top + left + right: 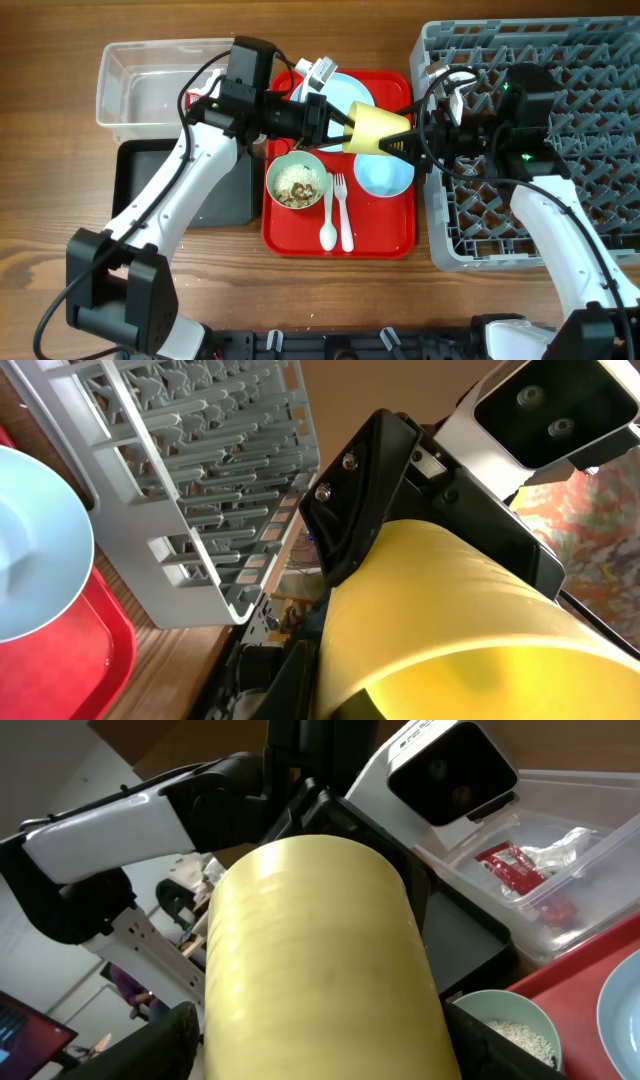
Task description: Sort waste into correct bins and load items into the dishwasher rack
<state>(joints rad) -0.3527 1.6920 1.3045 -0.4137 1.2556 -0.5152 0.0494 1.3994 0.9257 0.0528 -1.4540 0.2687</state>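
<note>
Both of the robot's grippers are on the yellow cup (375,128), so the left gripper should first open and move away from the cup's rim, and then the right gripper will take the cup to the dishwasher rack (490,222).
The small yellow cup (378,128) hangs on its side above the red tray (385,232), held between both arms. My left gripper (338,122) is shut on its rim, with one finger inside the cup (470,630). My right gripper (408,143) is closing around the cup's body (320,970) from the other end, with a finger on each side. The pale green bowl (297,183) holds rice-like scraps. The pale blue bowl (384,175), the pale blue plate (345,90), the white spoon (328,222) and the white fork (344,212) lie on the red tray. The red-and-white wrapper (512,870) lies in the clear tub (150,70).
The shallow black tray (140,165) lies in front of the clear tub at the left. The grey dishwasher rack (570,60) fills the right side and also shows in the left wrist view (200,470). My left arm crosses over the black tray and the tub.
</note>
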